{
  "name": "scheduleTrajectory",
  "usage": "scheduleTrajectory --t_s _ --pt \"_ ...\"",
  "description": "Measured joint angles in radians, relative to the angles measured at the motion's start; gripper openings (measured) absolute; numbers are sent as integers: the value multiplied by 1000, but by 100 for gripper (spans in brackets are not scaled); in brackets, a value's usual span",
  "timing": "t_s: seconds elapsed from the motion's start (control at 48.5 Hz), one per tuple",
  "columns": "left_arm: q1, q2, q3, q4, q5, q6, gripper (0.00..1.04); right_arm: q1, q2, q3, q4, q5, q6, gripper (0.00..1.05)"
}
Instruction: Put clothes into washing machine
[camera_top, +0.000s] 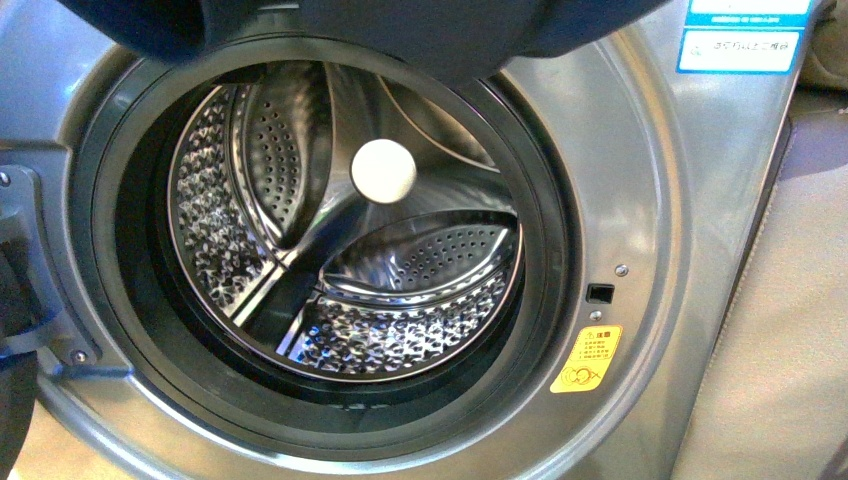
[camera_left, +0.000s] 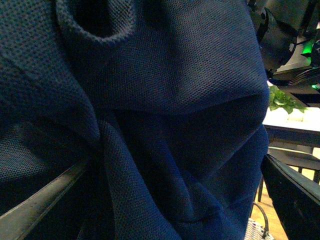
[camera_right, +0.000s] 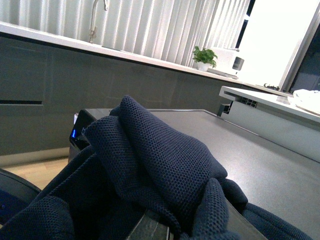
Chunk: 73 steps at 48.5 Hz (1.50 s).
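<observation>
The navy clothes are hanging in loose, limp folds (camera_left: 145, 175), so I expect their lower end to drag over the porthole rim as I carry them into the drum.
The washing machine (camera_top: 650, 200) fills the front view, with its round porthole open, a dark gasket (camera_top: 545, 230) and a bare steel drum (camera_top: 400, 300). The navy clothes (camera_top: 400, 30) hang across the top of that view, above the porthole. In the left wrist view the clothes (camera_left: 165, 100) fill the picture. My left gripper (camera_left: 170, 210) is open, with the fabric lying between its two fingers (camera_left: 40, 205). In the right wrist view my right gripper (camera_right: 190, 227) is shut on a bunched fold of the clothes (camera_right: 160, 160), held over the machine's flat grey top (camera_right: 250, 155).
A yellow sticker (camera_top: 587, 358) and the door latch slot (camera_top: 599, 293) are right of the porthole, and blue labels (camera_top: 740, 45) are at the top right. The door hinge (camera_top: 40, 270) is at the left. A counter with a tap (camera_right: 95, 20) and a plant (camera_right: 205, 56) stand behind.
</observation>
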Motion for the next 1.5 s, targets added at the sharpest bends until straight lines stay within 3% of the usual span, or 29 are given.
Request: scheduleTrajectory --t_s 0.206,0.391,0.577,0.803,0.927,1.154,1.36,1.504 --pt "-109 35 90 -187 -264 178 98 0 0 0 0 1 0 6" --pt "-145 90 144 -215 -423 255 98 0 0 0 0 4 0 6" --pt "-159 124 175 -172 -455 257 98 0 0 0 0 4 0 6" --pt "-195 146 192 -78 -361 140 98 -1 0 0 0 4 0 6" --pt "-229 166 217 -93 -385 125 98 -1 0 0 0 4 0 6" --pt "-291 256 312 -167 -498 151 98 -3 0 0 0 9 -1 6" --pt "-300 299 343 -172 -669 211 98 -3 0 0 0 11 -1 6" --pt "-293 299 340 -153 -733 232 80 -3 0 0 0 11 -1 6"
